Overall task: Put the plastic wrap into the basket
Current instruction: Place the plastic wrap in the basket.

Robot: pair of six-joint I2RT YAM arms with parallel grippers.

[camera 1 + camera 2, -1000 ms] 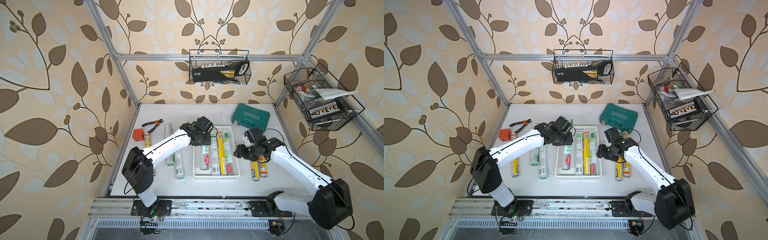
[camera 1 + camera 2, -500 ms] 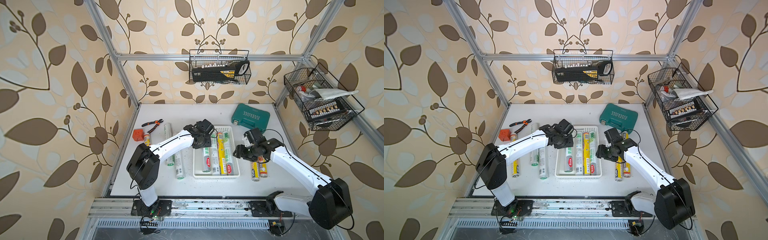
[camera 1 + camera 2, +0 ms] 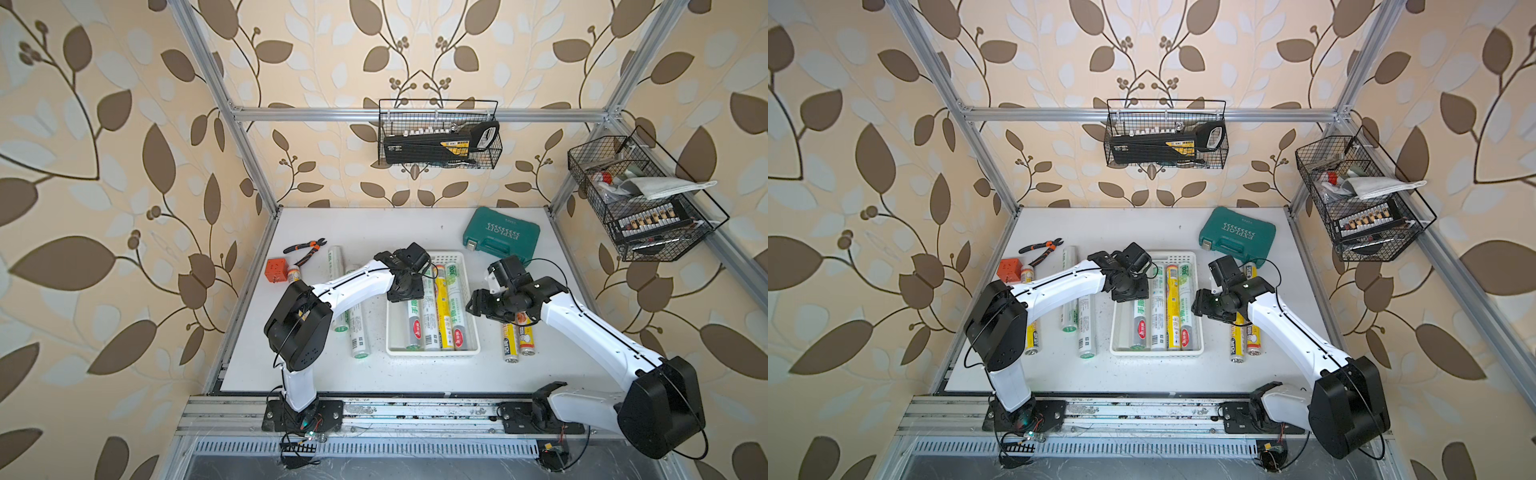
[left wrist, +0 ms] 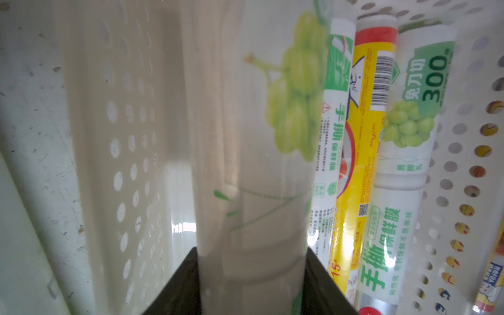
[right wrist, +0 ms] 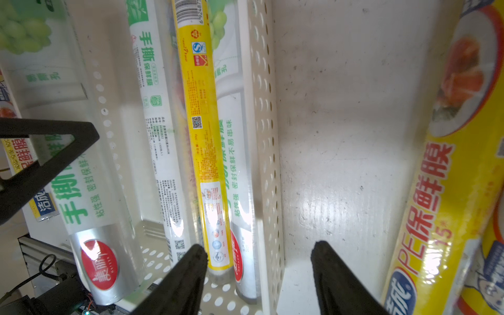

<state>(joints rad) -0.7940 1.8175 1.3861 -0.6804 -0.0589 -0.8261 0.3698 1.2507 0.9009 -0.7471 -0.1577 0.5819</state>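
I should keep lowering the roll in my left gripper (image 3: 413,326), which runs along the basket's long side over open space, until it touches the basket's bottom (image 3: 398,329).
The white perforated basket (image 3: 432,354) (image 3: 1156,352) sits mid-table and holds several plastic wrap rolls, among them a yellow one (image 3: 444,316). My left gripper (image 3: 405,293) (image 4: 252,286) is shut on a white-silver roll (image 3: 414,328) (image 4: 253,163), which is held above the basket's left lane. My right gripper (image 3: 478,303) (image 5: 259,272) is open and holds nothing; its jaws straddle the basket's right wall (image 5: 266,136). More rolls lie on the table: white ones (image 3: 358,328) on the left, two yellow ones (image 3: 510,340) (image 5: 441,191) on the right.
A teal tool case (image 3: 500,237) lies at the back right. Pliers (image 3: 305,249), an orange cube (image 3: 276,270) and the end of a yellow wrap roll (image 3: 294,274) lie at the back left. Black wire baskets (image 3: 438,139) (image 3: 640,208) hang on the back and right walls.
The left arm's elbow has swung to the right and its gripper has edged nearer with the roll over the basket's left lane. The right arm has not moved.
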